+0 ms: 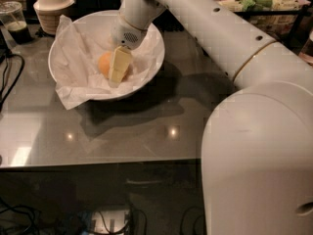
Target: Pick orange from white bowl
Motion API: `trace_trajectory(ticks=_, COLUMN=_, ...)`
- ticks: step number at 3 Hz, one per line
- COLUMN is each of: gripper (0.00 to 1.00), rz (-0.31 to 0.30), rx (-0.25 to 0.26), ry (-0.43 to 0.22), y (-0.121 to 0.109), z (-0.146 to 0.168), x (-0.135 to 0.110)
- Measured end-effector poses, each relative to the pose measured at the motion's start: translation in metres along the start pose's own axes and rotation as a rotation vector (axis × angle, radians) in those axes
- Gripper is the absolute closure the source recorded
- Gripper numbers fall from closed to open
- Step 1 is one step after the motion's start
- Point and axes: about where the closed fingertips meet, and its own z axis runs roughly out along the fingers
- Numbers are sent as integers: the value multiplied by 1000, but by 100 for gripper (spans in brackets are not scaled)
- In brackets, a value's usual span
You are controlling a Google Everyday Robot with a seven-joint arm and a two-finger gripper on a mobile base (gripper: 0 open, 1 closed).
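The gripper's fingers are against the near side of the orange (117,81), away from its middle, so the robot should rise clear and come down over the orange's top (105,58).
The white bowl (151,62) stands at the back left of the grey table, lined with crumpled white paper (73,67). The orange (104,63) lies in the middle of the bowl on the paper. My gripper (116,73) reaches down into the bowl from the upper right and stands right against the orange. It covers the orange's right half, so only the left half shows. Whether it grips the orange cannot be seen.
A cream ribbed lidded bowl (53,4) and a plastic cup with a dark drink (14,23) stand behind the white bowl at the left. Black cables (7,77) lie at the table's left edge. A tray of food (264,4) sits at the back right. My own arm (254,131) fills the right side.
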Motion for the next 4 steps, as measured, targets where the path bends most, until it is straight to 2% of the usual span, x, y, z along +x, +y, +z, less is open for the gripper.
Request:
trace_trajectory(ticks=1, gripper=0, rz=39, rx=-8, ry=-9, y=0, z=10, x=14)
trace_trajectory(ticks=2, gripper=0, rz=39, rx=19, ry=-1, y=1, z=8, x=13)
trace_trajectory(ticks=3, gripper=0, rz=-3, rx=98, ry=61, y=3, z=-10, x=-11)
trace_trajectory(ticks=4, gripper=0, rz=-73, rx=188, ry=135, y=8, z=-39, x=-46)
